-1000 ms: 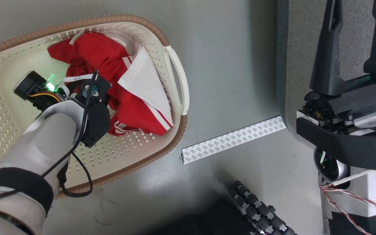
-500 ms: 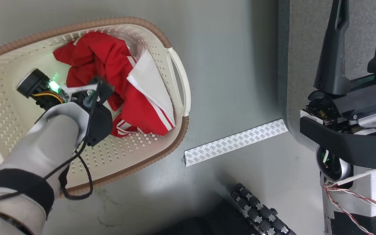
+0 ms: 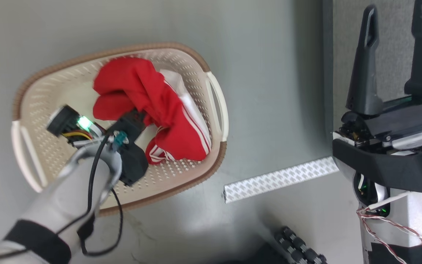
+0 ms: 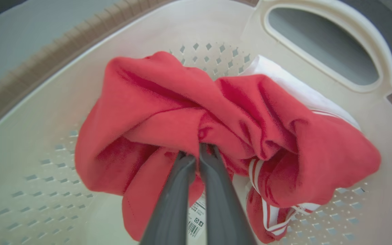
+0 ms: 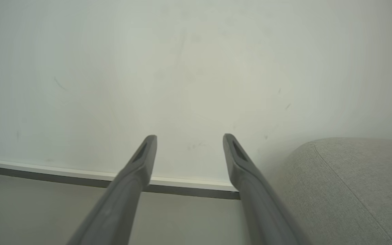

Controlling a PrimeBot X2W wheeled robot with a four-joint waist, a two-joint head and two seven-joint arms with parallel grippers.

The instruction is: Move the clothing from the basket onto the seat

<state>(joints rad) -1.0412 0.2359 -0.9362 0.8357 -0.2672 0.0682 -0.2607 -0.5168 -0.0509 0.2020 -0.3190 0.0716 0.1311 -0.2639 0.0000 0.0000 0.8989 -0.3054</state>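
The pale basket's bottom (image 3: 77, 96) can be seen clear next to the pile of clothing. The basket will be empty when I carry the red clothing (image 3: 163, 107) to the seat.
The red clothing (image 3: 148, 102) with white stripes lies bunched in the cream basket (image 3: 35, 110) on the floor. My left gripper (image 3: 139, 119) reaches into the basket and is shut on a fold of the red clothing (image 4: 216, 115); in the left wrist view its gripper (image 4: 199, 149) has both fingers pressed together with fabric pinched at the tips, above the basket (image 4: 46, 102) floor. My right gripper (image 3: 394, 14) stands open at the right, over the grey seat (image 3: 387, 44). The right wrist view has that gripper (image 5: 189, 139) empty beside the seat (image 5: 352, 183).
A white patterned tape strip (image 3: 280, 179) lies on the grey-green floor between basket and seat. A dark ribbed wheel (image 3: 299, 247) of my base shows at the bottom. A pale wall (image 5: 182, 68) with a baseboard stands ahead of the right gripper.
My left gripper has shut on the red clothing and gathered it upward. The head camera has shifted, so the basket and tape sit lower and further right.
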